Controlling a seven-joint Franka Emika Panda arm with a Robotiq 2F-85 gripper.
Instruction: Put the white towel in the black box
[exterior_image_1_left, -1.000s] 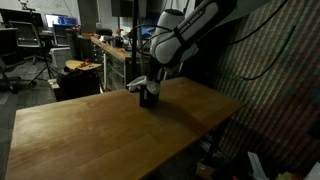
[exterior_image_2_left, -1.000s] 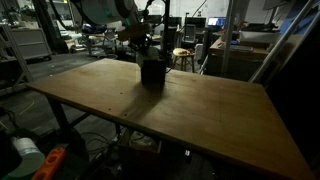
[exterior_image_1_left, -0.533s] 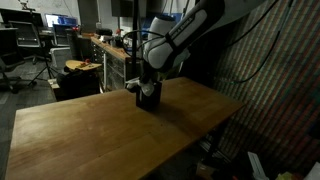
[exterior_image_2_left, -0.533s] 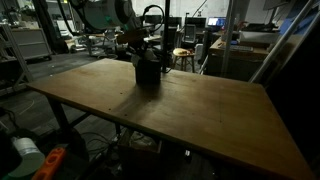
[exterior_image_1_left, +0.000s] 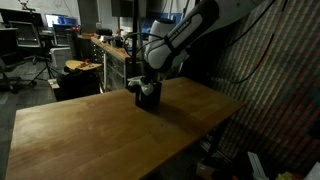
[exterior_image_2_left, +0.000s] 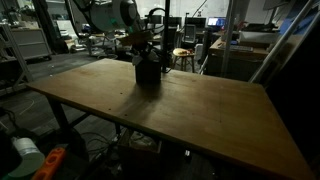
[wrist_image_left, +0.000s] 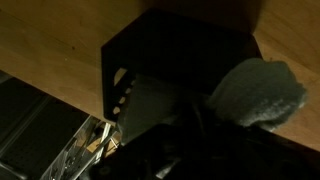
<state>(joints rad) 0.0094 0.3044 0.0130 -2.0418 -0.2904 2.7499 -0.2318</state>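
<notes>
Part of the white towel (wrist_image_left: 262, 92) bulges out past the black box's rim, so next my gripper pushes it deeper into the black box (exterior_image_2_left: 148, 74) before moving away.
The black box (exterior_image_1_left: 149, 98) stands on the wooden table (exterior_image_1_left: 90, 130) near its far edge; it also shows in the other exterior view (exterior_image_2_left: 148, 72) and in the wrist view (wrist_image_left: 170, 50). My gripper (exterior_image_1_left: 146, 86) hangs right over the box, also seen in an exterior view (exterior_image_2_left: 143, 52). In the wrist view the white towel (wrist_image_left: 256, 92) lies bunched at the box's right corner, right beside my dark fingers (wrist_image_left: 185, 125). The fingers are too dark to show whether they grip the towel.
The wooden table's near part (exterior_image_2_left: 180, 120) is bare. Workbenches with clutter (exterior_image_1_left: 100, 50) and office chairs (exterior_image_1_left: 25, 45) stand behind the table. A patterned wall panel (exterior_image_1_left: 270, 60) is close to the arm's side.
The gripper shifted slightly sideways over the box between one second and half a second ago. Since then it has sunk a little.
</notes>
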